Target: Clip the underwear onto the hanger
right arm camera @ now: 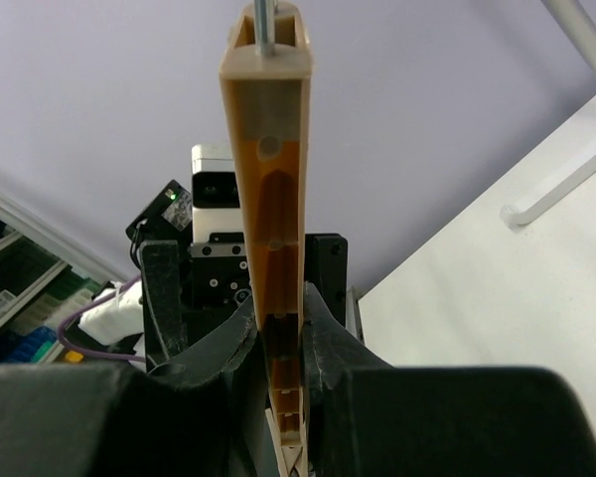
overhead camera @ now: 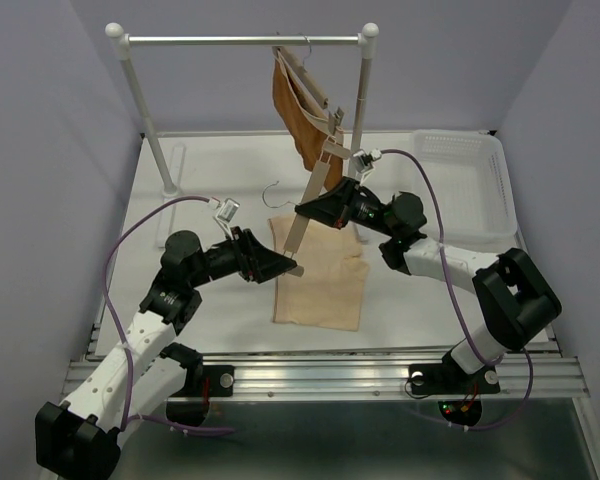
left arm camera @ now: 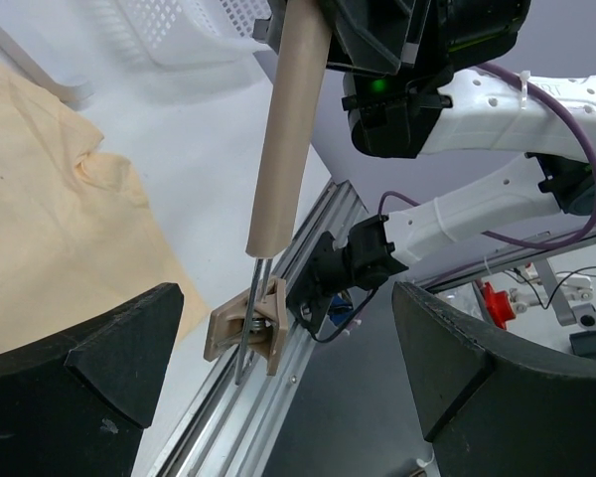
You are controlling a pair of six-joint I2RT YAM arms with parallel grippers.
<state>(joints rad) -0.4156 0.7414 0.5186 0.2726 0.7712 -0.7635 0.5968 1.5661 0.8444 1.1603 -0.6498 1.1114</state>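
The hanger's low clip (left arm camera: 248, 323) is crooked to my left gripper's fingers, so next my left gripper straightens up to it and squeezes both clip sides (left arm camera: 274, 326) before my right gripper opens.
The pale beige cloth (overhead camera: 320, 278) lies flat on the table, also in the left wrist view (left arm camera: 50, 219). The light wooden hanger (overhead camera: 313, 195) is held tilted above it, one clip end low at the left. My right gripper (overhead camera: 315, 210) is shut on the hanger bar (right arm camera: 273, 248) near its middle (right arm camera: 283, 338). My left gripper (overhead camera: 292, 268) is open at the lower end. In the left wrist view the bar (left arm camera: 288, 129) and its small clip (left arm camera: 248, 333) sit between the wide-open fingers (left arm camera: 99, 368) without touching. The wire hook (overhead camera: 272, 190) shows beside the bar.
A rust-brown garment (overhead camera: 300, 110) hangs on its own wooden hanger from the white rack (overhead camera: 245, 41) at the back. A white basket (overhead camera: 460, 180) stands at the back right. The table's aluminium front rail (overhead camera: 320, 375) runs below the cloth.
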